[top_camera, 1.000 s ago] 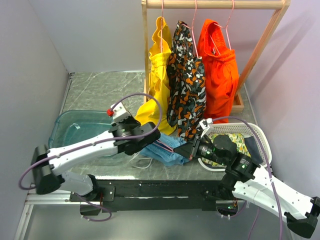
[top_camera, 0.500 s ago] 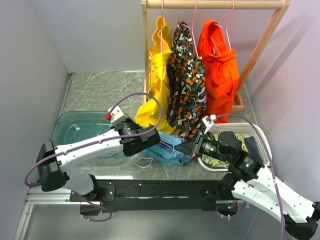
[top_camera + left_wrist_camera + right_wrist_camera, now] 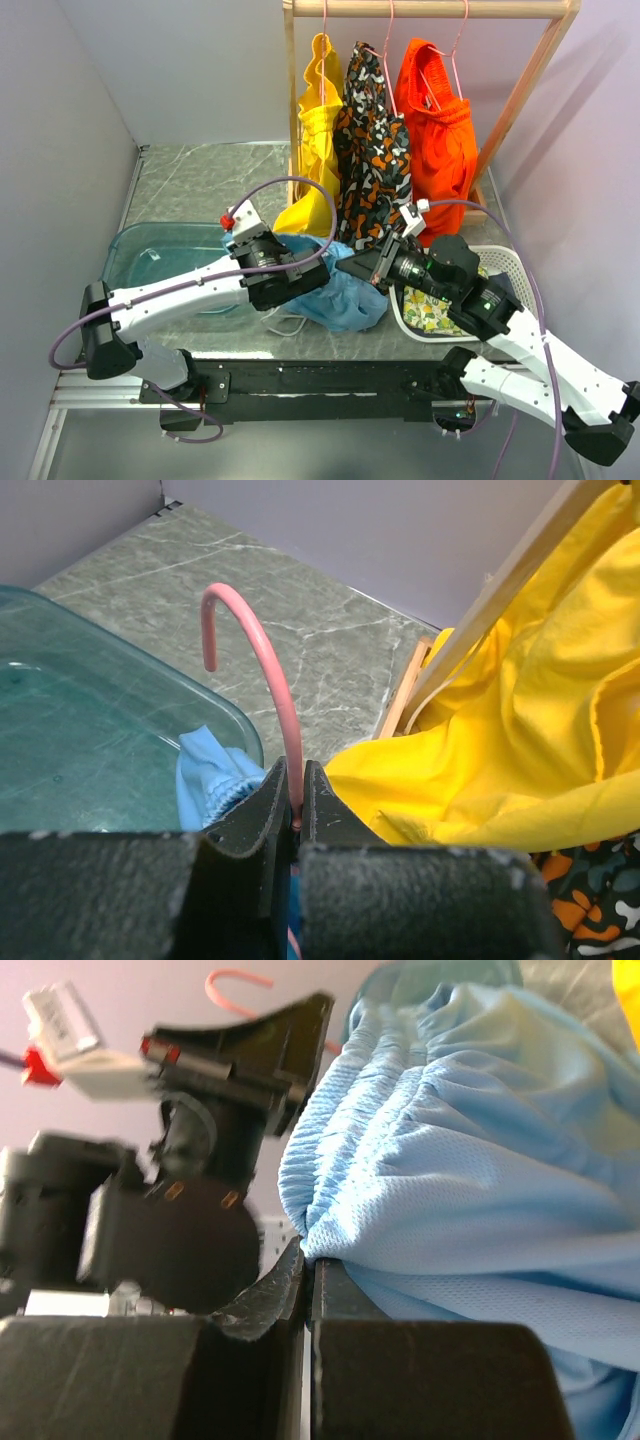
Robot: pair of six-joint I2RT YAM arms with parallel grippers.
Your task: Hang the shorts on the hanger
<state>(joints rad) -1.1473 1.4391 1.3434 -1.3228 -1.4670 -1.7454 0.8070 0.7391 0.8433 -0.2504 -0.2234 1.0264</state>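
The robot's right gripper holds only the edge of the shorts' waistband between its fingers, so it should let go, move back and close around the waistband along with the hanger's end.
The light-blue shorts are bunched between my two grippers near the table's front edge. My left gripper is shut on the stem of the pink wire hanger, with the hook standing above the fingertips. In the top view the left gripper sits beside the bin and the hanger's body is hidden under the fabric. A fold of the shorts shows left of the left fingers. My right gripper is shut on the gathered waistband of the shorts. It faces the left gripper, and the hook shows beyond.
A wooden rack at the back carries a yellow garment, a patterned one and orange shorts on hangers. A teal bin stands at the left. A white basket with lemon-print cloth stands at the right.
Only the right gripper has risen and moved back. The upper part of the shorts has lifted and now hangs fuller between them, while the lower part still rests on the table. The right gripper has moved up and left.
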